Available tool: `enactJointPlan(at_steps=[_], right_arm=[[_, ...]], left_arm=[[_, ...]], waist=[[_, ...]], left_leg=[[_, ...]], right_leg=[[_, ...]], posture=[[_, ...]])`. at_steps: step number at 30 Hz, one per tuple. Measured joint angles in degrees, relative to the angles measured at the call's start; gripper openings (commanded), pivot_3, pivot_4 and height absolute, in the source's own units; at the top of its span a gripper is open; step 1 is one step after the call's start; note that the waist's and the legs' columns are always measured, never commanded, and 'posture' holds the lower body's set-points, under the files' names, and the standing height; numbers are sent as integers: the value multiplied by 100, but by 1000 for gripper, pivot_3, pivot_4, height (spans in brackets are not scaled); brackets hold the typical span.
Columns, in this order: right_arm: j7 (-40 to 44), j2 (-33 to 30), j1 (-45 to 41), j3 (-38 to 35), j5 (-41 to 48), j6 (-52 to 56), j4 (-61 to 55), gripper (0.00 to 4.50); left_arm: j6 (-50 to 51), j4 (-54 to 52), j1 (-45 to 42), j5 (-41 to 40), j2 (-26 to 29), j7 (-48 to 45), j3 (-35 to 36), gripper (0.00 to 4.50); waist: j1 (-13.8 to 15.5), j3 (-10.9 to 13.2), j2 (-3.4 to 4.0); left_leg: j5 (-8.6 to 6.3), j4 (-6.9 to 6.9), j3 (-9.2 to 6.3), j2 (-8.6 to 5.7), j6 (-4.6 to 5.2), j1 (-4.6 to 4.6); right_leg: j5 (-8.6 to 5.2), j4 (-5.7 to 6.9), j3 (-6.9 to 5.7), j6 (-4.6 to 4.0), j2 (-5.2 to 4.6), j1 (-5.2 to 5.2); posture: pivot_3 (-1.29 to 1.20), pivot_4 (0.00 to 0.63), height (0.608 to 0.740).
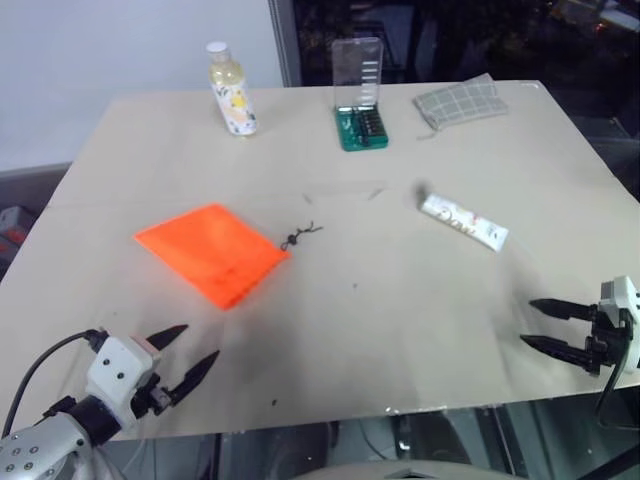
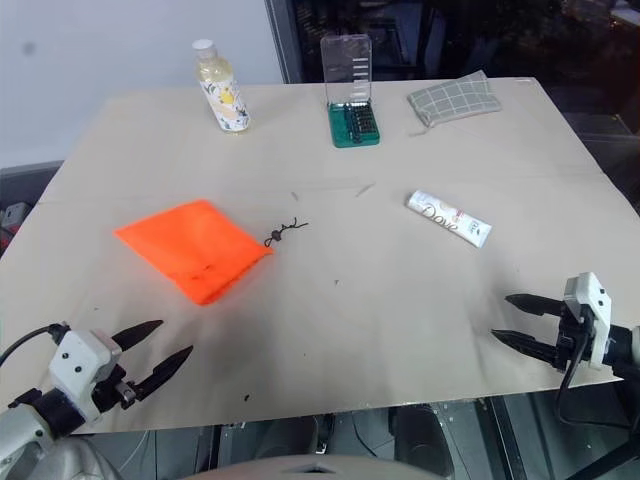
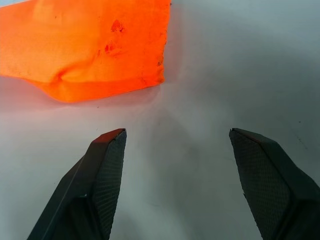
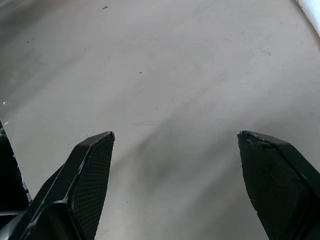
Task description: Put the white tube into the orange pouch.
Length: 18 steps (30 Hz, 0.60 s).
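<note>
The black drawstring [image 1: 298,237] comes out of the orange pouch at a corner. The pouch opening's edge [image 1: 260,281] will bunch up and lift there when I pull the drawstring.
The orange pouch [image 1: 212,252] lies flat on the left half of the beige table [image 1: 360,320], its thin black drawstring [image 1: 300,235] trailing to its right. Right of centre lies the white tube [image 1: 463,222], set at a slant. My left gripper [image 1: 194,346] hovers open and empty over the near left edge, a short way in front of the pouch [image 3: 90,45]. Over the near right edge my right gripper [image 1: 527,322] is open and empty, well in front of the tube, whose edge shows at a corner of the right wrist view [image 4: 312,12].
Along the far side stand a yellowish bottle with a white cap [image 1: 230,90], a green tool case with a clear raised lid [image 1: 360,100] and a grey checked cloth [image 1: 460,102]. The table's front edge [image 1: 400,408] runs just below both grippers.
</note>
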Motion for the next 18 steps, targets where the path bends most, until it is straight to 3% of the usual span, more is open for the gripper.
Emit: enactJointPlan(at_steps=[18], right_arm=[[-12, 7, -263, 131, -40, 5, -60, 3977]], left_arm=[[3, 14, -33, -172, -30, -381, -49, 3395]], waist=[[-11, 0, 0]], left_leg=[[0, 2, 2, 0, 0, 3]], right_leg=[[1, 5, 1, 0, 2, 0]], posture=[[0, 150, 740]])
